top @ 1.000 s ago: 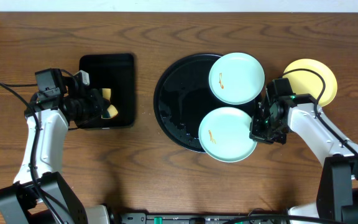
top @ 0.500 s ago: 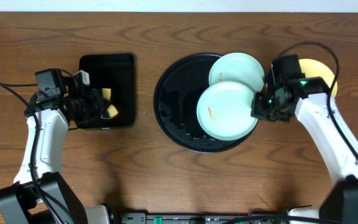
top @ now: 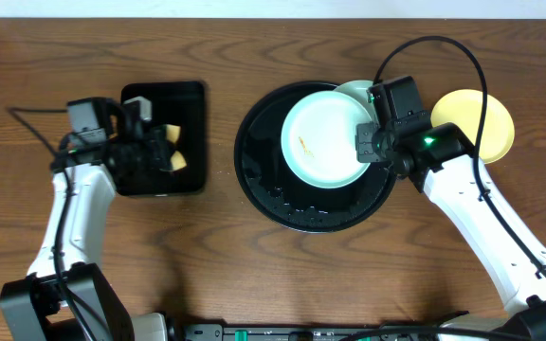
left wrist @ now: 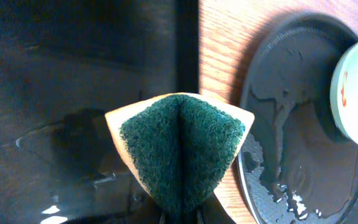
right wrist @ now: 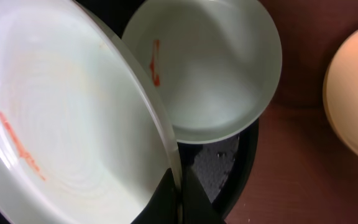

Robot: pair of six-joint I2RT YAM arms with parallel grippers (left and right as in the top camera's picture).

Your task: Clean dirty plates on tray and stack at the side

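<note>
I have the sponge folded sharply [left wrist: 182,140] in my left gripper, so I should put it down in the rectangular tray [top: 184,109], open and grab it by its sides before I wipe.
The round black tray [top: 263,180] lies mid-table. My right gripper [top: 366,144] is shut on the rim of a mint-blue plate [top: 325,137] with an orange smear and holds it raised over the tray; it also shows in the right wrist view [right wrist: 67,124]. A second mint-blue plate [right wrist: 210,68] with a smear lies under it at the tray's far right. The pale yellow plate [top: 486,123] sits on the table to the right. My left gripper [top: 159,152] is shut on a folded green-and-yellow sponge [left wrist: 179,149] above the rectangular tray.
The small rectangular black tray [top: 164,104] sits at the left, its bottom wet. The round tray's floor [left wrist: 291,124] has wet patches. Bare wooden table lies in front and between the trays.
My right gripper has lifted the near mint-blue plate and carried it left and back over the tray, covering part of the other plate. My left gripper with the sponge shifted slightly right.
</note>
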